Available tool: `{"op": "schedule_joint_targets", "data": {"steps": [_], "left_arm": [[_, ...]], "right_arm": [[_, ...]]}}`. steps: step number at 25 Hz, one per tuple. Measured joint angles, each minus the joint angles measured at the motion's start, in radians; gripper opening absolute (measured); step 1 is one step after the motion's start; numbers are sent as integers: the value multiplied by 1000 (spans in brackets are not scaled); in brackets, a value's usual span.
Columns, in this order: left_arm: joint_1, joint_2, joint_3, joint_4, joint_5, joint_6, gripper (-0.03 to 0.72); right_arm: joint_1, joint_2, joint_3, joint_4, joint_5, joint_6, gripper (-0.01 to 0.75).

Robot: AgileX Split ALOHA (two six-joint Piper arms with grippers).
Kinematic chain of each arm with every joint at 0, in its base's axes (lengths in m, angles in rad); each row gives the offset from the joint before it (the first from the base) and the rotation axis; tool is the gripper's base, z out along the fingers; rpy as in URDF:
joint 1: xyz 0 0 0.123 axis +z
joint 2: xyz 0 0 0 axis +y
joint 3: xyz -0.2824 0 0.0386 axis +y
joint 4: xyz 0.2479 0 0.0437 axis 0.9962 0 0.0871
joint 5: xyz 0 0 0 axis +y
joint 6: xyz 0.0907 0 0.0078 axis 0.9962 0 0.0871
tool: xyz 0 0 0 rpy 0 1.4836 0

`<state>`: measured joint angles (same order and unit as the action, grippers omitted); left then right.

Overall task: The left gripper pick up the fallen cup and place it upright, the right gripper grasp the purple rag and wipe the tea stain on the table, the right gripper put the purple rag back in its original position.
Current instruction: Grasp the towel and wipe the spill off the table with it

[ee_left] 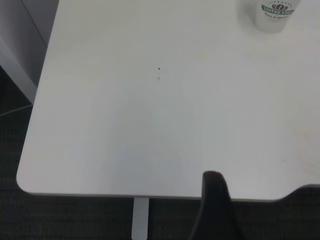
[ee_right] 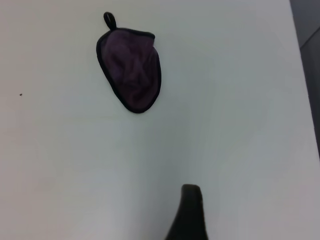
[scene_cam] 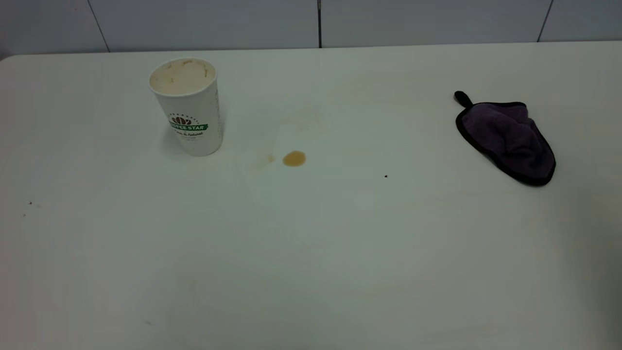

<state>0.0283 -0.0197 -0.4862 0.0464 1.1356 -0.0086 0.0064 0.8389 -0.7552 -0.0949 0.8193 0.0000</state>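
The tea stain will smear into a pale streak when I wipe it, because the amber blot has a faint spot next to it.
The cup stands upright on the table at the back left, logo facing front; its lower part shows in the left wrist view. The tea stain, an amber blot with a faint small spot to its left, lies right of the cup. The purple rag lies flat at the right, loop tab pointing back; it also shows in the right wrist view. Neither gripper appears in the exterior view. My left gripper hangs at the table's edge, far from the cup. My right gripper is above bare table, well short of the rag.
A tiny black speck lies between the stain and the rag. The table's rounded corner and dark floor show in the left wrist view. A grey panelled wall runs behind the table.
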Motion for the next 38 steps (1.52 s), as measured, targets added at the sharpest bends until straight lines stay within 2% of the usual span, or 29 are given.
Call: {"op": "schedule_joint_targets", "data": {"steps": [4,10,16,21,30,38], "left_arm": [[0,0,0,0,0,0,564],[0,0,0,0,0,0,564],[0,0,0,0,0,0,564],[0,0,0,0,0,2,564],[0,0,0,0,0,2,564],[0,0,0,0,0,2,564]], "right_arm": [[0,302,-90,0,-56,0,727],[16,693,-223,10,-195,-41,727],[51,1042,-406,20,-243,-55,727],[52,1306,-595,19,-245,-75,725],[53,1573,-862,19,-247,-93,722],[53,1718,-991,25,-248,-105,713]]}}
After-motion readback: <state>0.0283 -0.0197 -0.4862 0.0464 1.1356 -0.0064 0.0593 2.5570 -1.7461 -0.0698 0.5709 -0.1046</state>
